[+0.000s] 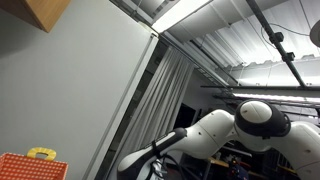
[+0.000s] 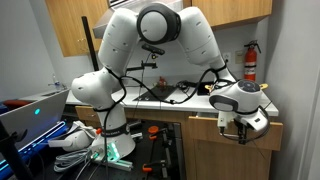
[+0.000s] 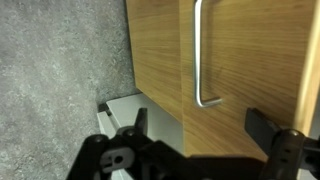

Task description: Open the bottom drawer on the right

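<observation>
My gripper will slide the drawer straight out when it pulls from behind the wooden drawer front's edge (image 3: 308, 75), because a dark gap shows behind that edge.
In the wrist view a wooden drawer front (image 3: 240, 70) fills the upper right, with a thin metal bar handle (image 3: 204, 60) on it. My gripper (image 3: 200, 125) is open; its two dark fingers stand apart just short of the wood, below the handle's bent end, and hold nothing. In an exterior view the gripper (image 2: 240, 128) hangs at the wooden cabinet (image 2: 215, 155) under the right end of the counter. I cannot tell which drawer of the cabinet this front is.
Grey carpet (image 3: 50, 70) and a white base strip (image 3: 125, 105) lie beside the cabinet. The counter (image 2: 190, 98) holds cables and small items. A red fire extinguisher (image 2: 250, 60) hangs on the wall. An orange case (image 1: 30, 165) sits low in an exterior view.
</observation>
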Available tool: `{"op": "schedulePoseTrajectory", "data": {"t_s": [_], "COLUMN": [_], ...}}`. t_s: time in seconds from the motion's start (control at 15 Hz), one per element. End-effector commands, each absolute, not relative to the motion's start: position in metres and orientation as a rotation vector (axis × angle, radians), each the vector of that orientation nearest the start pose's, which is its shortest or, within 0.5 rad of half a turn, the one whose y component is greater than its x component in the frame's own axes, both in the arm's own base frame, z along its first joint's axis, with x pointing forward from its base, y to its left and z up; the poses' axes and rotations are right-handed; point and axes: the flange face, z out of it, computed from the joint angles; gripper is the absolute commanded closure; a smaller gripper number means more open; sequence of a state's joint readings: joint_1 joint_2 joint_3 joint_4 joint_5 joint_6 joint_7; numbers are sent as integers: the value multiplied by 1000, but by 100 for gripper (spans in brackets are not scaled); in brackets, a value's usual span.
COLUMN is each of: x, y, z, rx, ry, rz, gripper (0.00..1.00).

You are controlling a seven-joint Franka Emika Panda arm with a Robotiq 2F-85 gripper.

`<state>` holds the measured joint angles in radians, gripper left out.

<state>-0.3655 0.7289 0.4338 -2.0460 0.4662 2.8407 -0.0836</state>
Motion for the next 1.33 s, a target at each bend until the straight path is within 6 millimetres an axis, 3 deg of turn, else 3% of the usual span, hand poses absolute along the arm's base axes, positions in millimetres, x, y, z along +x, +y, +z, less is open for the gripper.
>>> {"op": "schedulePoseTrajectory", "data": {"t_s": [0.0, 0.4, 0.47, 0.53, 1.07, 1.2, 1.27], "x": [604, 618, 618, 618, 610, 609, 609], "y": [32, 57, 61, 65, 77, 76, 76], "z": [142, 168, 170, 171, 159, 159, 158], "rx": [-2538, -2436, -2426, -2419, -2431, -2440, -2448], "ry": [624, 685, 689, 692, 707, 696, 691], "rz": [-70, -20, -14, -6, 39, 48, 55], "gripper": [0, 0, 8, 28, 89, 99, 96]}}
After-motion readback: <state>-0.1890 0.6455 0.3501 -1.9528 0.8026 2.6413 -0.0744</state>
